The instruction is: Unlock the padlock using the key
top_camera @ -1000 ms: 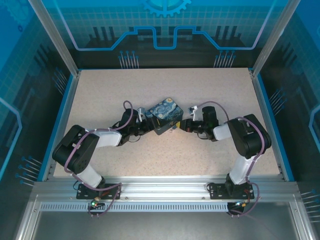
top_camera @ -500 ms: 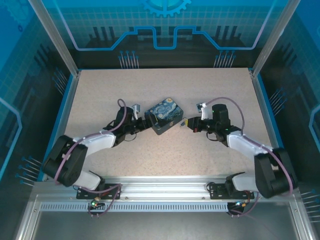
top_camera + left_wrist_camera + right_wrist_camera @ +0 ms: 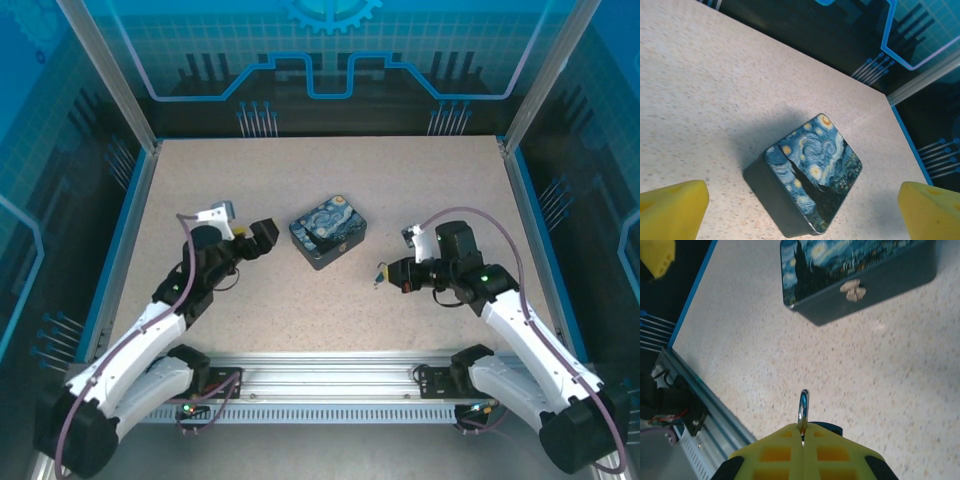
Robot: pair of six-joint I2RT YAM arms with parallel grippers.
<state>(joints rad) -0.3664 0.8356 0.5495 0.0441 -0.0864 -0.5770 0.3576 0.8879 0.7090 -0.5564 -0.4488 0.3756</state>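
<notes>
The padlock is clear of the tin's clasp (image 3: 342, 247), so my right gripper keeps going down to the empty table (image 3: 364, 297) near the tin and lets go of the padlock there.
My right gripper (image 3: 803, 432) is shut on the padlock (image 3: 803, 405). Its thin silvery shackle pokes out past the yellow fingertips, and a bit of its dark bluish body shows beneath them. In the top view the right gripper (image 3: 383, 273) hovers to the right of the painted tin (image 3: 328, 230), apart from it. My left gripper (image 3: 252, 236) is left of the tin, open, with nothing between its yellow fingers (image 3: 675, 202). The key is out of view.
The rectangular starry-night tin (image 3: 812, 185) rests shut on the speckled table (image 3: 300, 300), its small pale clasp (image 3: 853, 290) facing the right gripper. Blue-edged walls (image 3: 120, 240) border the table, and an aluminium rail (image 3: 320, 365) runs along the near edge.
Both arms have drawn back from the tin. The left gripper opened wide and moved left; the right gripper moved right and nearer with the padlock still pinched.
</notes>
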